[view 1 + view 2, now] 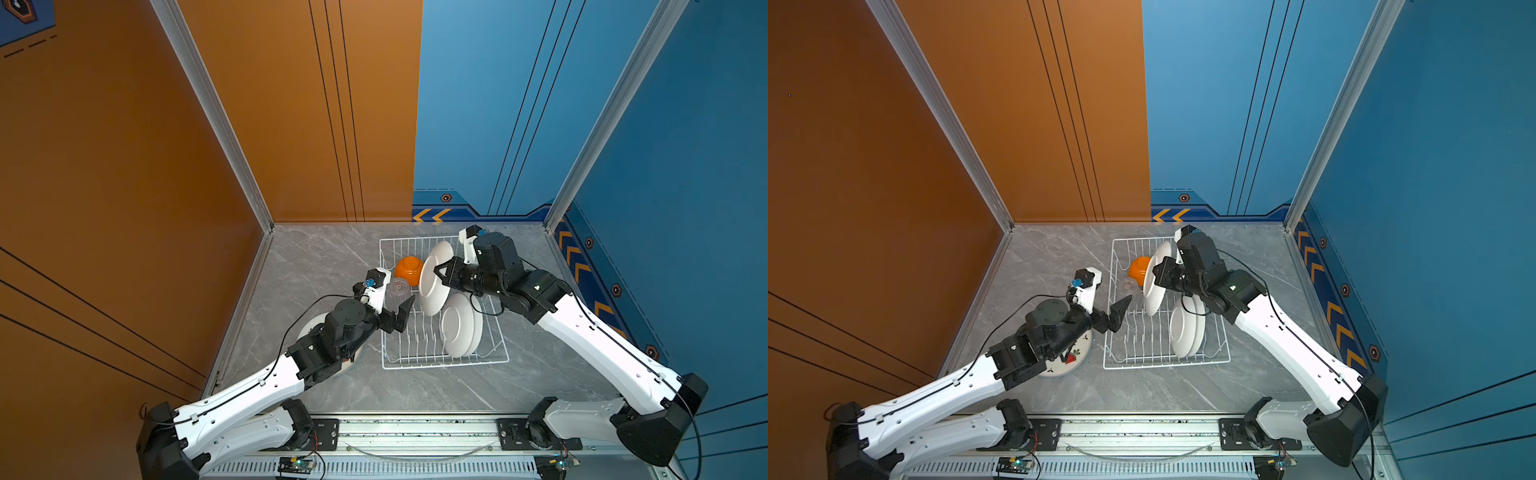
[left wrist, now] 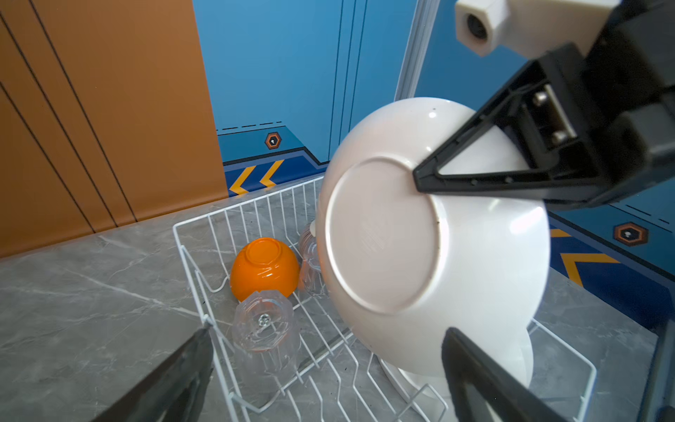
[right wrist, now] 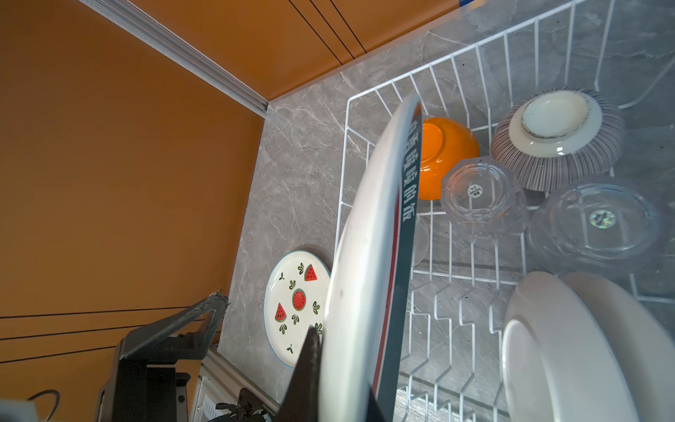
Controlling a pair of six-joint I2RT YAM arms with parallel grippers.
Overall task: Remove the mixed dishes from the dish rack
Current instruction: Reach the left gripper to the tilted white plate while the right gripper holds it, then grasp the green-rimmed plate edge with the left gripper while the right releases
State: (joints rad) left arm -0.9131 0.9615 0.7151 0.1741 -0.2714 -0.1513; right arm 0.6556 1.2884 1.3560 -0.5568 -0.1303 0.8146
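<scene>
My left gripper is heading for the white plate on edge (image 1: 429, 286), and its lower rim (image 1: 432, 311) is free of my right gripper. My left gripper should carry on going to that rim and close there.
My right gripper (image 1: 438, 272) (image 3: 343, 365) is shut on the rim of a white plate (image 1: 432, 291) (image 2: 420, 237) with a teal-striped rim, which it holds on edge over the white wire dish rack (image 1: 444, 365) (image 1: 1167, 365). My left gripper (image 1: 405, 313) (image 2: 327, 332) is open at the rack's left side, beside the plate, and holds nothing. In the rack lie an upturned orange bowl (image 1: 409, 268) (image 3: 445, 153), a ribbed bowl (image 3: 555, 139), clear glass cups (image 3: 482, 197) (image 2: 264, 329) and two standing white plates (image 1: 459, 326) (image 3: 566, 347).
A watermelon-patterned plate (image 1: 1075, 357) (image 3: 296, 307) lies flat on the grey marble table left of the rack, partly under my left arm. Orange and blue walls close in the table on the left, back and right.
</scene>
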